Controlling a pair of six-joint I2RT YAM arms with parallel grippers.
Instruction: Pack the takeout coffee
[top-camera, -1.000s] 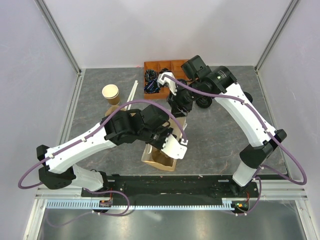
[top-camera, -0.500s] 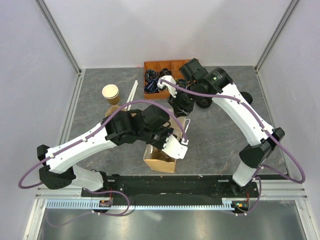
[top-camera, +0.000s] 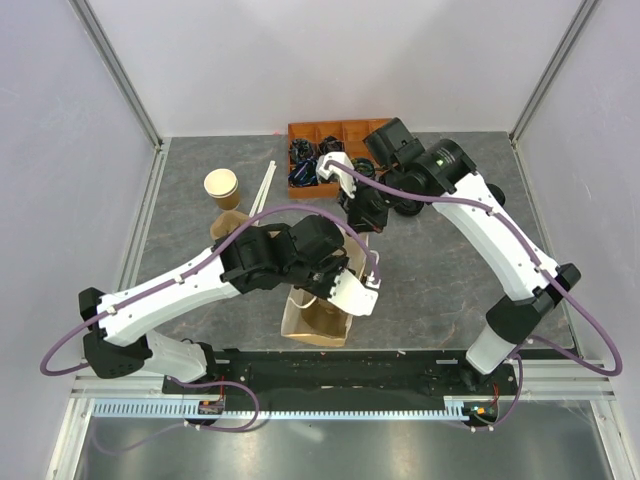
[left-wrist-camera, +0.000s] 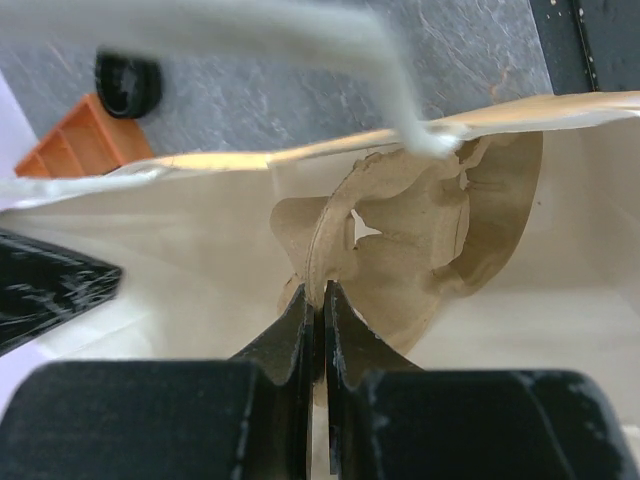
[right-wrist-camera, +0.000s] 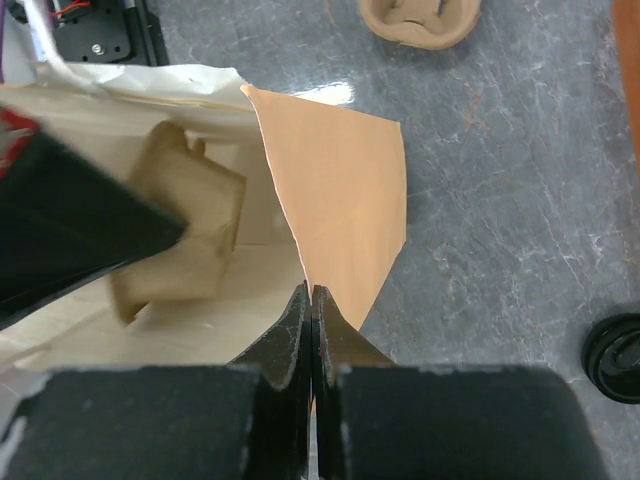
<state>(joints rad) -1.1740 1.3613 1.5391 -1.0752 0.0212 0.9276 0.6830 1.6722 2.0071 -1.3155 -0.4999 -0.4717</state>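
My left gripper is holding the rim of the cup carrier (left-wrist-camera: 410, 235), which slants on edge inside the paper bag. It should let go and push the cup carrier down flat onto the bag's bottom (top-camera: 320, 320).
A brown paper bag (top-camera: 298, 322) with a pale inside stands open near the front of the table. My left gripper (left-wrist-camera: 314, 290) reaches down into it, shut on the rim of a brown pulp cup carrier (left-wrist-camera: 420, 250). My right gripper (right-wrist-camera: 311, 290) is shut on the bag's far wall (right-wrist-camera: 340, 180), at the top edge; from above it (top-camera: 362, 222) sits just behind the bag. The takeout coffee is out of view. A lidless tan cup (top-camera: 222, 186) stands at the back left.
An orange compartment tray (top-camera: 325, 135) with dark packets sits at the back. A black round lid (right-wrist-camera: 615, 355) lies beside the right arm. A second pulp carrier (right-wrist-camera: 420, 20) rests left of the bag. White sticks (top-camera: 262, 185) lie next to the cup.
My right gripper has closed onto the bag's top edge. The left arm has shifted slightly right, and the bag's front edge has moved slightly left.
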